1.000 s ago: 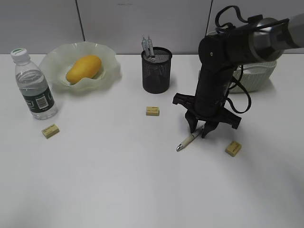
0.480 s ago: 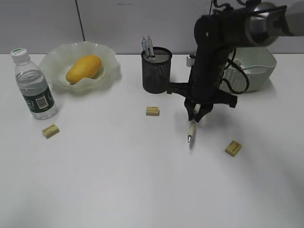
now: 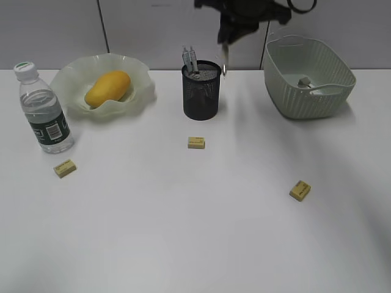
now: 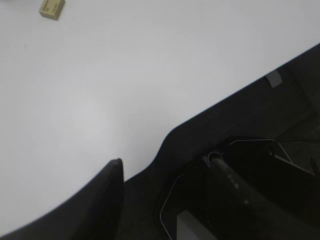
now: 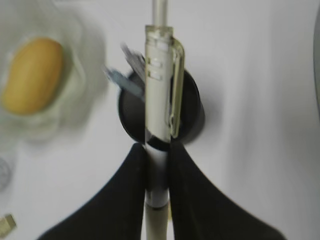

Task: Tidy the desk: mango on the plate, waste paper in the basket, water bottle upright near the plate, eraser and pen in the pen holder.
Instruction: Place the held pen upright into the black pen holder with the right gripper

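Observation:
I should move the pen over the holder's opening [image 3: 206, 70] with my right gripper before I lower it, because the white pen's lower end [image 3: 225, 68] hangs past the pen holder's rim.
My right gripper [image 3: 235, 27] is shut on a white pen [image 3: 225, 56] and holds it upright, high above the black mesh pen holder [image 3: 201, 91], which has two pens in it. In the right wrist view the pen [image 5: 159, 95] hangs over the holder's mouth [image 5: 192, 117] between the jaws [image 5: 157, 150]. The mango [image 3: 108, 88] lies in the wavy plate [image 3: 137, 76]. The water bottle [image 3: 43, 110] stands upright left of the plate. Three erasers lie on the desk [image 3: 183, 232]: [image 3: 196, 142], [image 3: 65, 168], [image 3: 300, 190]. My left gripper [image 4: 167, 175] is open and empty.
The ribbed basket [image 3: 308, 97] stands at the back right with the waste paper [image 3: 303, 80] inside. The left wrist view looks past the desk's front edge [image 4: 215, 105] at dark floor, with one eraser [image 4: 52, 7] far off.
My right gripper has lifted the pen off the desk and carried it up and back-left, from the middle of the desk to above the pen holder.

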Controlling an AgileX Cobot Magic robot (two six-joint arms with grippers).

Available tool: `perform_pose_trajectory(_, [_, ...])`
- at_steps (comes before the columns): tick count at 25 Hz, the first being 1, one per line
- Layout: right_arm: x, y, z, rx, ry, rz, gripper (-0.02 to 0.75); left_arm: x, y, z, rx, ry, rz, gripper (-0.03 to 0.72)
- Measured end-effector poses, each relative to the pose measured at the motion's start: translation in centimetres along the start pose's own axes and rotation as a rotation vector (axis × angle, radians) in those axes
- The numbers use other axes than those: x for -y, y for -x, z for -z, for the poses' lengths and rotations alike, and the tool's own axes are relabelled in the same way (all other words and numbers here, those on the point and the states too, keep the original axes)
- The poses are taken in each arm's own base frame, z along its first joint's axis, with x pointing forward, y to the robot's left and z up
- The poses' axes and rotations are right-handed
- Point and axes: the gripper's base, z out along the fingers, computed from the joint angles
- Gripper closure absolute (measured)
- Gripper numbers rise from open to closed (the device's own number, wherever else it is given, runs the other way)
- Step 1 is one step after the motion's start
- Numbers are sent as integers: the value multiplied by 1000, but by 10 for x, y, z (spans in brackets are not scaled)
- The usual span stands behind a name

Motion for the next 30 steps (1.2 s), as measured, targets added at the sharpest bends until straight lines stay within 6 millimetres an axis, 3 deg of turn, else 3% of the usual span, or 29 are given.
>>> perform_pose_trajectory(5, [-11,25,12,238,96,51,619,0,0,0,0,0,0,281])
perform_pose_trajectory(10, [-15,35,-3,395,137,126,619,0,0,0,0,0,0,288])
perform_pose_trajectory(19, [-3,13,-63,321,91,192,619,0,0,0,0,0,0,291])
perform_pose_trajectory(30, [11,-15,-99,352,85,229,620,0,0,0,0,0,0,293])
